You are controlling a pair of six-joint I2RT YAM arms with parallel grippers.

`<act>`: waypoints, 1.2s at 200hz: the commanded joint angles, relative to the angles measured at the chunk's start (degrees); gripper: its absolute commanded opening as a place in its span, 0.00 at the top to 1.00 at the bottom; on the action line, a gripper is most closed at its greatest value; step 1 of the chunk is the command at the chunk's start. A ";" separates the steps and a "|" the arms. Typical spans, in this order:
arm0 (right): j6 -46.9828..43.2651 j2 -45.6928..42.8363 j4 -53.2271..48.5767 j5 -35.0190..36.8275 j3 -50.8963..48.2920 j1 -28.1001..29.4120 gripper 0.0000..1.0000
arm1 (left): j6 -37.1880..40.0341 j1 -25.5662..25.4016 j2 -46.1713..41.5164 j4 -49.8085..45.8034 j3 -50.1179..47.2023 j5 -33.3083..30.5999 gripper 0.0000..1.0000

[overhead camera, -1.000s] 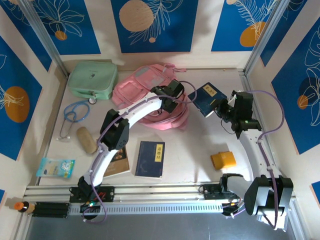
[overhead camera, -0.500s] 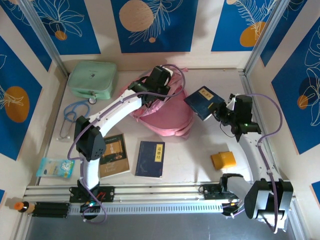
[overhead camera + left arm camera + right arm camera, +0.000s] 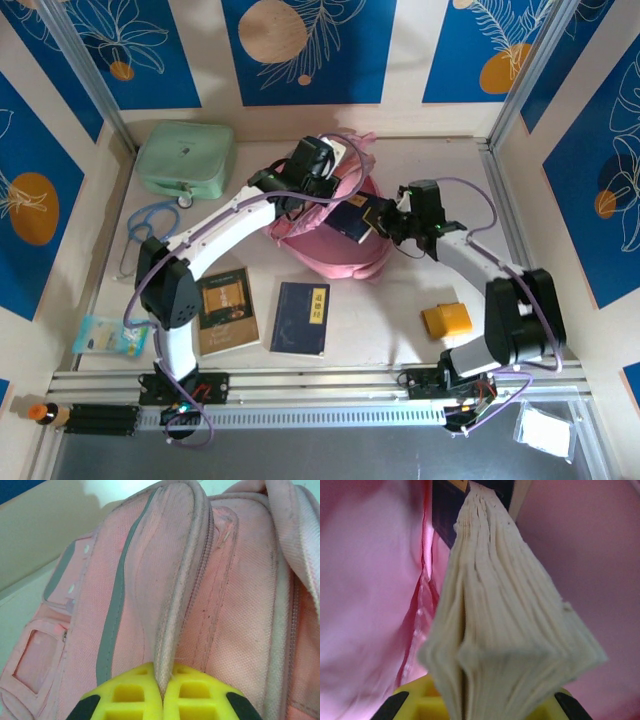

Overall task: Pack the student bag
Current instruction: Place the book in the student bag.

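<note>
The bag's flap [image 3: 352,178] is raised clear of the held book, so the robot's right gripper should keep sliding the book deeper into the bag [image 3: 318,222] and let go of it inside.
The student bag [image 3: 335,245], a soft pink backpack, lies at the middle of the table with its top lifted. My left gripper [image 3: 318,190] is shut on a pink seam of the bag's flap [image 3: 175,605]; in the left wrist view the yellow fingers [image 3: 130,695] pinch that edge. My right gripper [image 3: 384,219] is shut on a dark blue book [image 3: 352,215] whose far end sits in the bag's opening. In the right wrist view the book's fanned cream pages [image 3: 510,620] point into the pink lining [image 3: 370,580].
A mint-green case [image 3: 185,160] and a blue stethoscope [image 3: 145,228] lie at the back left. A brown book [image 3: 227,310] and another dark blue book [image 3: 301,318] lie near the front. A yellow object [image 3: 446,320] sits front right, a tissue packet [image 3: 108,335] front left.
My left gripper has pulled the bag's edge up and toward the back. My right arm has swung left, carrying the book from beside the bag into its opening.
</note>
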 commanded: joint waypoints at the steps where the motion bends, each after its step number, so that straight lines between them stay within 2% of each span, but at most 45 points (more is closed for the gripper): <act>1: 1.84 5.26 6.90 1.11 5.37 1.38 1.00 | 0.53 -0.19 -5.75 9.88 0.61 2.69 1.00; 45: 3.09 16.89 6.61 5.15 12.60 3.93 1.00 | -0.94 -0.14 -6.41 10.33 0.09 3.65 1.00; 86: 8.34 22.75 10.47 11.20 16.19 5.45 1.00 | -2.75 -0.01 -6.61 11.33 0.31 4.64 1.00; 116: 9.97 25.13 2.94 15.12 21.27 6.56 1.00 | -3.49 0.16 -7.24 12.79 0.27 5.61 1.00; 132: 11.13 25.86 2.80 15.03 21.64 6.80 0.99 | -3.87 0.52 -7.38 13.04 -0.08 5.56 1.00; 162: 10.73 27.31 2.93 9.58 22.57 6.45 0.83 | -5.10 1.16 -7.38 13.46 -0.92 6.46 1.00; 176: 9.02 27.17 0.62 7.94 23.30 6.43 0.68 | -5.43 1.39 -7.38 13.52 -1.30 6.88 1.00; 202: 7.46 25.13 -1.64 7.55 21.75 6.44 0.48 | -5.76 1.91 -7.33 13.53 -2.00 7.10 1.00; 240: 6.19 19.21 -3.31 6.82 16.83 5.61 0.35 | -6.34 2.64 -7.38 13.94 -3.17 7.54 1.00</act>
